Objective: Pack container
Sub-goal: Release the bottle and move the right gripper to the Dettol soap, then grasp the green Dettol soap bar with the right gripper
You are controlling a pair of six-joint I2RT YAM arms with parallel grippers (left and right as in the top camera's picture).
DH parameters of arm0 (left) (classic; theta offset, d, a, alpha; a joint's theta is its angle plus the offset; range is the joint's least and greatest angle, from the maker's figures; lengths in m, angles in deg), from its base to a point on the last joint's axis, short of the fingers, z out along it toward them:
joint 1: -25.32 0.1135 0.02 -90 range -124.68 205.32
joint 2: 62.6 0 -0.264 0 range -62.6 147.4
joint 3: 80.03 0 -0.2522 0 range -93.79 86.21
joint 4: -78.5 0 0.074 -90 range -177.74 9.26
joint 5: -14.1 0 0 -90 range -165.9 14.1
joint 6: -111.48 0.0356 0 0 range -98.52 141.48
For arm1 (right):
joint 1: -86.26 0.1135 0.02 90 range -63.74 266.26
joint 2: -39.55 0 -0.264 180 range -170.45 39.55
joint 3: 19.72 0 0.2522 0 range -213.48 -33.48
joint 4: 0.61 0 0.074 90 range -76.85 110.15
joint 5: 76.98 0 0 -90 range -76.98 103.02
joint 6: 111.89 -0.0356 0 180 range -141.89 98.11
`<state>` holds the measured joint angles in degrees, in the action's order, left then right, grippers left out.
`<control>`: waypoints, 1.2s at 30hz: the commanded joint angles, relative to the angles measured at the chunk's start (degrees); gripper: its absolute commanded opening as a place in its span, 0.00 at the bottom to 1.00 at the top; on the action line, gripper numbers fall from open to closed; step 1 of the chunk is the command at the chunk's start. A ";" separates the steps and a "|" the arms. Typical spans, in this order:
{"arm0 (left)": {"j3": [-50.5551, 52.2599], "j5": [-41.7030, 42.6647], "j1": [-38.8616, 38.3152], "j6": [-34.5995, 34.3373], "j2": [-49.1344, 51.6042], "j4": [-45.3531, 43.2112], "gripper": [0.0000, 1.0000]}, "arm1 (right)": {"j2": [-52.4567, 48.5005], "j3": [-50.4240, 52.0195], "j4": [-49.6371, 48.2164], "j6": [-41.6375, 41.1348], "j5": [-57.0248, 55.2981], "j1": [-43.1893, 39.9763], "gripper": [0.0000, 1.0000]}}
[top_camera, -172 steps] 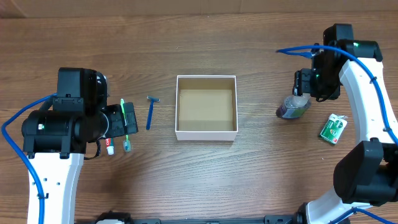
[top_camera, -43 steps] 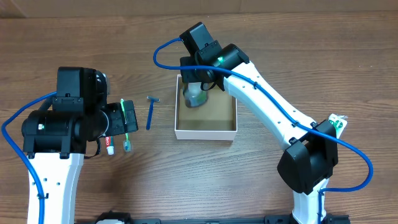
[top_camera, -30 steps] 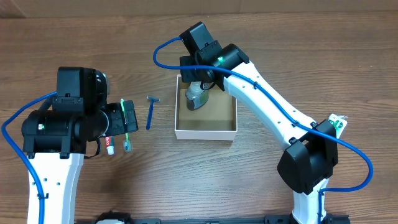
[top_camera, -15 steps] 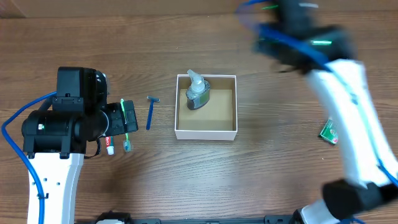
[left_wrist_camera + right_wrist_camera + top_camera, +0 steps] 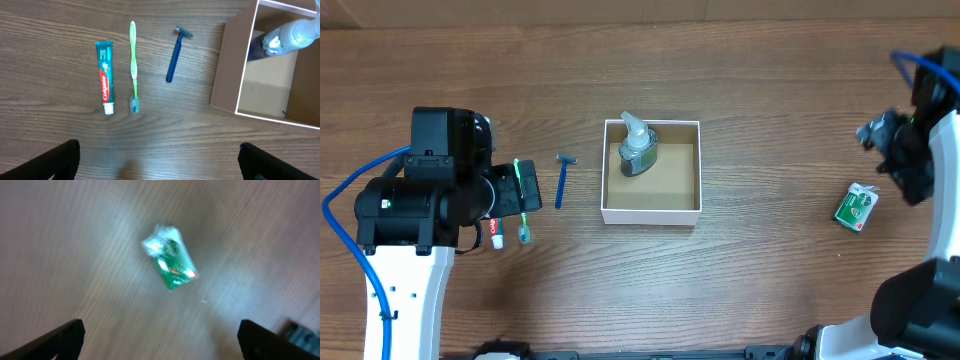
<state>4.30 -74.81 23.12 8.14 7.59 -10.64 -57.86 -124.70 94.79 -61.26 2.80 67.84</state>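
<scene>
The green packet is by itself and centred ahead of my right gripper's open fingers. I go on moving down until the fingers straddle its long sides, and then close them.
The container, a shallow white-walled box with a brown inside, sits mid-table and also shows at the right of the left wrist view. A grey pump bottle lies in its far left corner. My left gripper hangs open over a green toothbrush, a toothpaste tube and a blue razor, with bare table between its fingertips. Far to the right, my right gripper is open and empty, above a green packet.
The green packet lies on the table at the right, well away from the box. The razor and toothbrush lie side by side just left of the box. The right wrist view is blurred by motion.
My right gripper opened, left the pump bottle in the container and swung away to the far right, over the green packet. The left arm has not moved.
</scene>
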 commanded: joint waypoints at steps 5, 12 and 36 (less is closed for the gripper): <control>-1.29 0.02 0.31 0.94 -0.13 -0.37 1.00 | 0.00 19.54 -16.48 7.80 4.57 -5.90 1.00; -1.29 0.09 0.31 0.90 -0.13 -0.57 1.00 | -0.02 28.72 -32.89 9.68 4.15 -6.40 1.00; -1.29 0.09 0.31 0.90 -0.13 -0.57 1.00 | -4.22 35.80 -46.18 17.59 7.93 -6.40 1.00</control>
<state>4.28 -74.79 23.12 8.14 7.59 -11.04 -59.96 -89.29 48.74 -44.35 9.14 61.51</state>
